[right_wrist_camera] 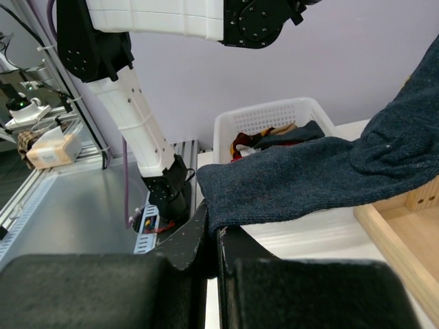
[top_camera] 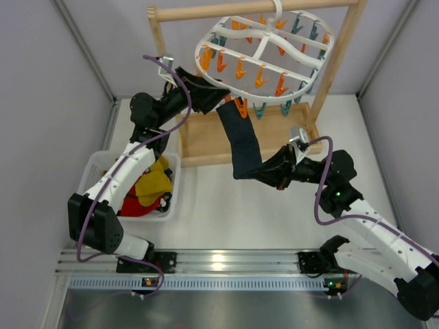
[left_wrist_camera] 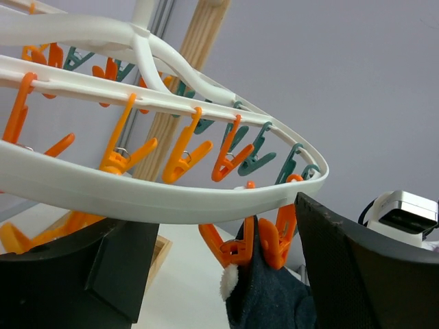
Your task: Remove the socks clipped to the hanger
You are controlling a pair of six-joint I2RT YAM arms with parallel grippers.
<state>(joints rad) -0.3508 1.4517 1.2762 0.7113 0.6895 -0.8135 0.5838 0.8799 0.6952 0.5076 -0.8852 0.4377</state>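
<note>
An orange clip is still holding the sock's top point(left_wrist_camera: 241, 273). My left gripper should press that clip's spread handles point(left_wrist_camera: 230, 242) together before my right gripper pulls the sock away.
The white oval hanger point(top_camera: 264, 58) hangs from a wooden rack, with orange and teal clips dangling from it. One dark navy sock point(top_camera: 245, 140) hangs from an orange clip point(top_camera: 240, 106) at the hanger's near rim and slants down to my right gripper point(top_camera: 259, 173). That gripper is shut on the sock's lower edge point(right_wrist_camera: 226, 205). My left gripper point(top_camera: 211, 96) is raised to the hanger's rim point(left_wrist_camera: 171, 199) and stands open. The sock's top point(left_wrist_camera: 271, 295) and its two orange clips point(left_wrist_camera: 264, 240) sit between its fingers point(left_wrist_camera: 357, 267), nearer the right one.
A white basket point(top_camera: 92, 168) at the left holds yellow and red socks point(top_camera: 152, 185); it also shows in the right wrist view as the basket point(right_wrist_camera: 267, 116). The wooden rack's post point(top_camera: 339, 68) and base tray point(top_camera: 206, 137) stand behind the hanging sock. Grey walls close both sides.
</note>
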